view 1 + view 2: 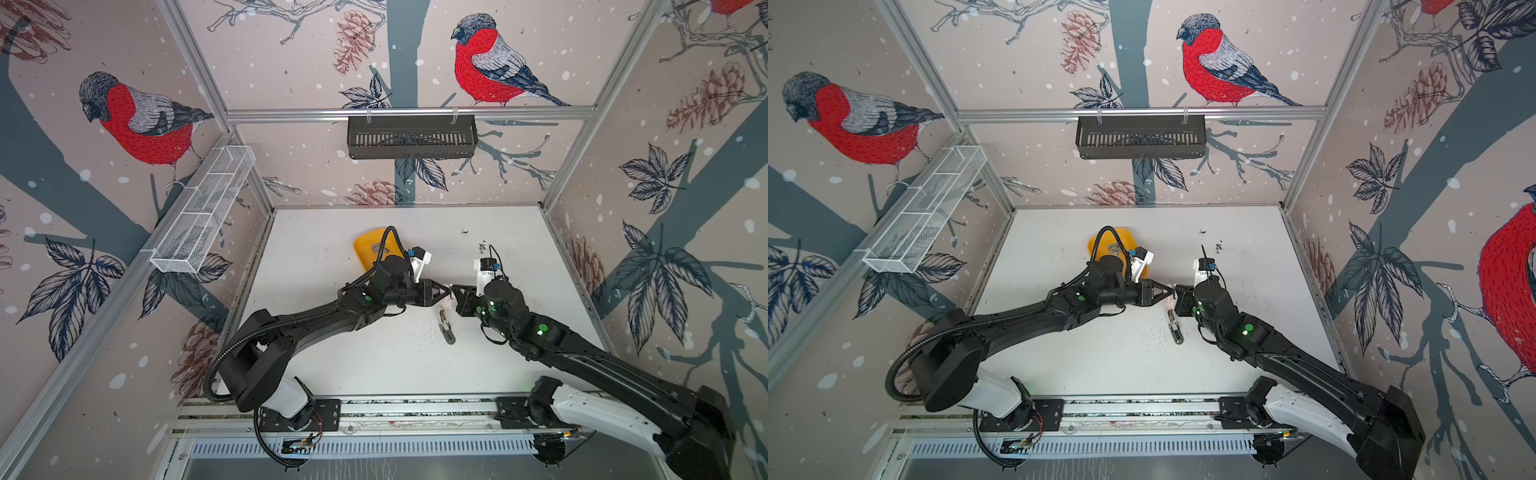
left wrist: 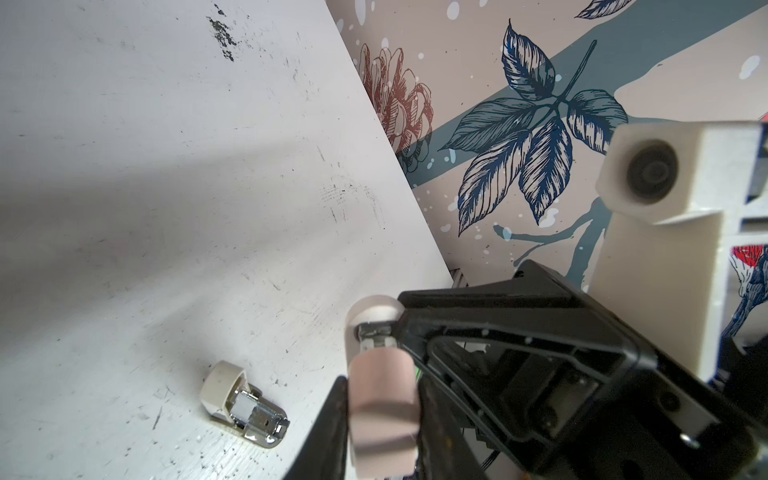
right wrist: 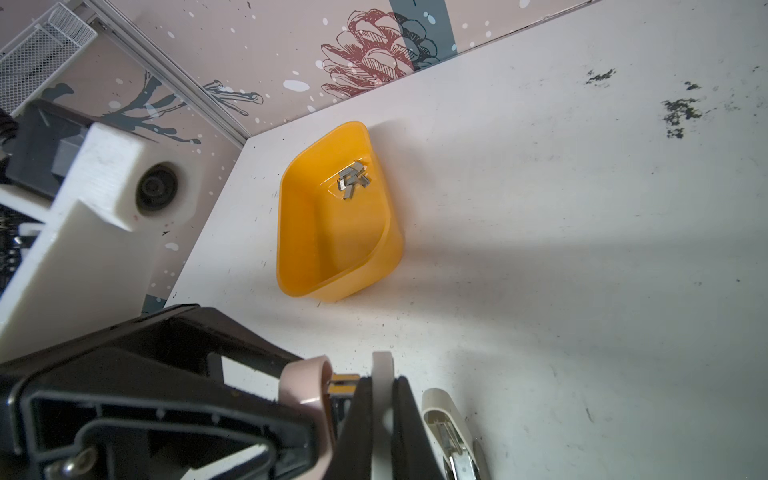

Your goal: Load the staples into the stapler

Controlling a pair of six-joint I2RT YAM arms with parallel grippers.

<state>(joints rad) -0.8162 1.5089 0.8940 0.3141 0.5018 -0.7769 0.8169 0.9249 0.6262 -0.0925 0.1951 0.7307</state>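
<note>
My right gripper pinches just the stapler's thin cream base (image 3: 382,366); it should release that and take the stapler's hinge from my left gripper.
A small stapler hangs above the middle of the table between both grippers. Its pink top (image 2: 382,411) sits between the fingers of my left gripper (image 2: 382,399), which press on both sides. My right gripper (image 3: 382,384) is shut on the stapler's thin cream base (image 3: 382,365). In both top views the left gripper (image 1: 444,289) and right gripper (image 1: 456,288) meet tip to tip. The staples (image 3: 352,181), several short grey strips, lie in a yellow tray (image 3: 291,232) at the back left, apart from both grippers.
A second cream and chrome stapler (image 1: 446,327) lies opened out on the table just below the grippers, also seen in the left wrist view (image 2: 245,405). A black basket (image 1: 411,137) hangs on the back wall and a white mesh basket (image 1: 203,208) on the left wall.
</note>
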